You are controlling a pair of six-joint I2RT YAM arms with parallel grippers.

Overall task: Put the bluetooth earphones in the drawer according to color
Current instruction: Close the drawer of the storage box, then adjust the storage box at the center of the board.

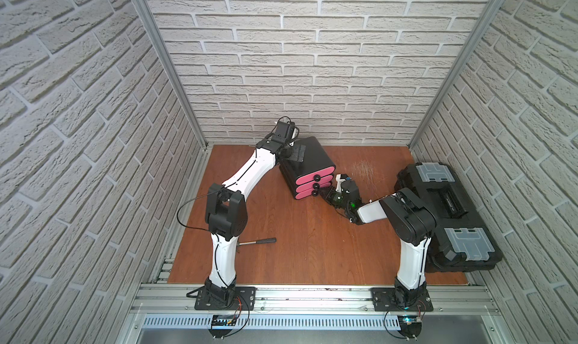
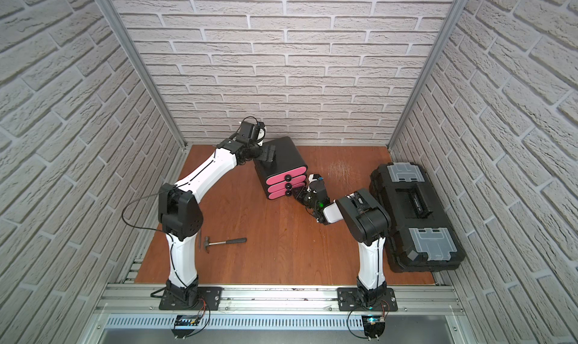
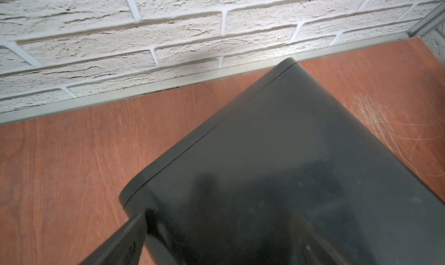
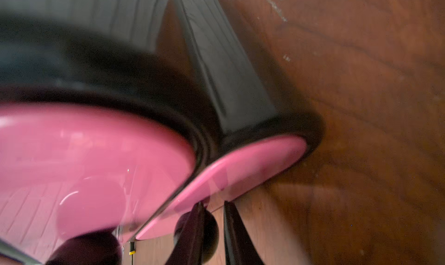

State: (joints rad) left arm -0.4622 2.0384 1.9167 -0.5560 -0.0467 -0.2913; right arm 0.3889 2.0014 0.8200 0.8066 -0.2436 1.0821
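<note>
Next, I turn the cabinet straight with both grippers at its sides (image 1: pixel 288 178), because it stands crooked with its pink fronts (image 1: pixel 306 188) facing my right gripper.
The drawer (image 1: pixel 314 162) (image 2: pixel 286 158), a small black cabinet with three pink fronts, stands at the back middle of the table, and all three fronts look pushed in. My left gripper (image 1: pixel 297 153) (image 2: pixel 269 154) rests open on the cabinet's top at its rear left. In the left wrist view one finger (image 3: pixel 134 230) lies beside the cabinet's corner (image 3: pixel 277 143). My right gripper (image 1: pixel 322 195) (image 4: pixel 213 203) is low at the bottom front (image 4: pixel 240 167), part open, with its round black knob (image 4: pixel 213 230) behind one finger. The bluetooth earphones are out of view.
A large black toolbox (image 1: pixel 447 214) (image 2: pixel 413 217) with grey latches fills the right side, just behind my right arm. A hammer (image 1: pixel 258 240) (image 2: pixel 225 241) lies near the left arm's base. White brick walls close in the back and both sides.
</note>
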